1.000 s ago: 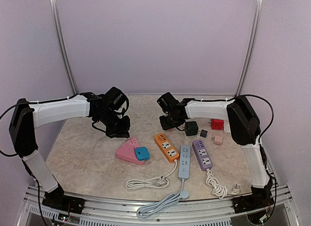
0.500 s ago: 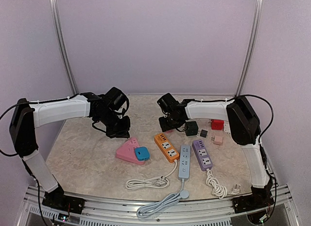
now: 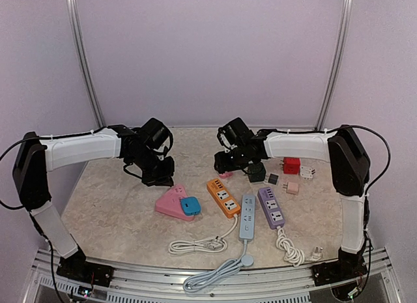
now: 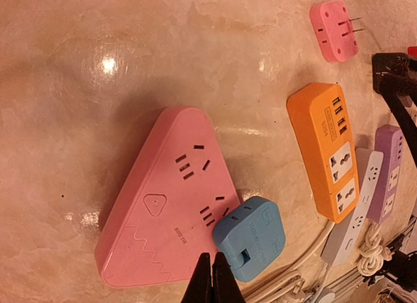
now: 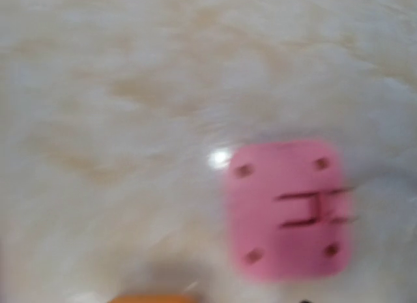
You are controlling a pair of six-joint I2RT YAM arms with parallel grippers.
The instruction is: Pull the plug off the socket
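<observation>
The blue plug sticks out past the pink socket's edge (image 3: 184,193), so the robot's right gripper keeps going toward the plug's free side (image 3: 197,206) and closes there.
A pink triangular socket (image 3: 171,202) (image 4: 163,199) lies on the table with a blue plug (image 3: 190,206) (image 4: 251,238) seated in its near right corner. My left gripper (image 3: 163,179) (image 4: 212,277) is shut and empty, hovering over the socket with its tips just left of the blue plug. A small pink plug (image 3: 225,175) (image 4: 333,30) (image 5: 287,208) lies free on the table, prongs up. My right gripper (image 3: 226,163) hangs just above it, open, holding nothing. The right wrist view is blurred and shows no fingers.
An orange power strip (image 3: 223,197) (image 4: 326,159), a grey strip (image 3: 247,217) and a purple strip (image 3: 271,206) lie side by side with coiled white cords (image 3: 195,244). A dark green cube (image 3: 256,172), a red plug (image 3: 291,165) and small adapters (image 3: 292,187) sit at the right.
My right gripper has opened and lifted a little, leaving the pink plug on the table, and the right arm's elbow has swung to the right. The left arm has not moved.
</observation>
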